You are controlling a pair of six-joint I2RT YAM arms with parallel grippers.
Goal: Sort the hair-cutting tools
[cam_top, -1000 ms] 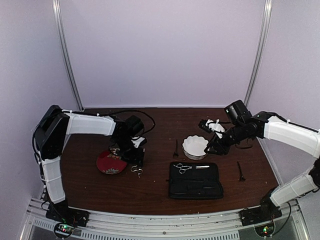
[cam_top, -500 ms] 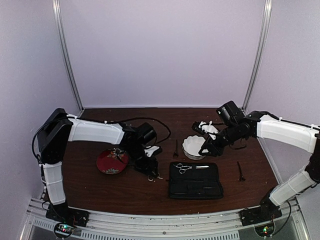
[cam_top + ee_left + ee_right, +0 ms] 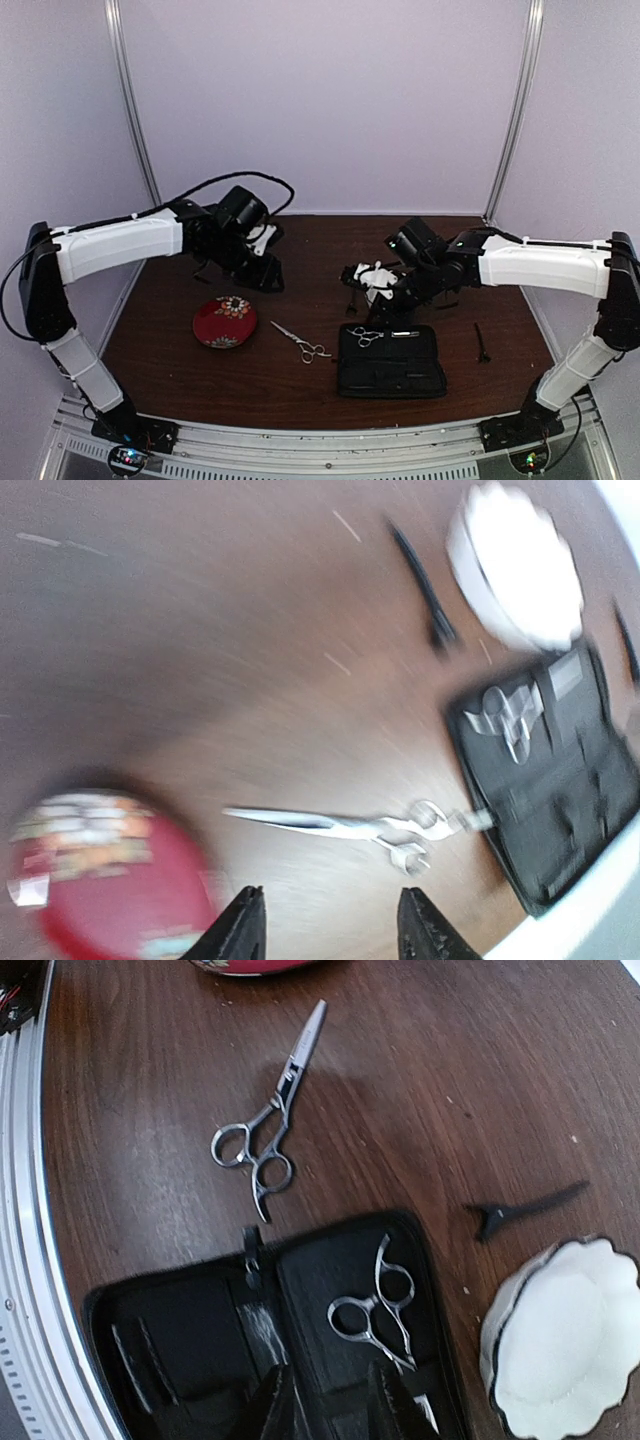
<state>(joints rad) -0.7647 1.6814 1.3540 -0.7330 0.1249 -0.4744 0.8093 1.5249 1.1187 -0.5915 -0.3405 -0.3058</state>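
Next, I move my left gripper back so my right gripper can take the handles (image 3: pixel 303 344), because the rings of the scissors (image 3: pixel 313 353) by the plate point to the case.
One pair of silver scissors (image 3: pixel 300 343) lies on the table between the red plate and the black case; it also shows in the left wrist view (image 3: pixel 350 827) and the right wrist view (image 3: pixel 268 1128). A second pair (image 3: pixel 366 335) lies on the open case, as the right wrist view (image 3: pixel 380 1305) shows. One black clip (image 3: pixel 525 1207) lies beside the white bowl; another (image 3: pixel 481 342) lies right of the case. My left gripper (image 3: pixel 268 280) is open and empty, raised behind the plate. My right gripper (image 3: pixel 358 277) is open and empty above the case's far edge.
The red flowered plate (image 3: pixel 225 321) sits at the left. The black zip case (image 3: pixel 392 372) lies open at front centre. A white scalloped bowl (image 3: pixel 565 1335) stands behind the case, largely hidden by my right arm in the top view. Cables trail behind the left arm.
My left gripper let go of the scissors on the table left of the case, then rose and drew back to the left. My right arm swung left over the bowl.
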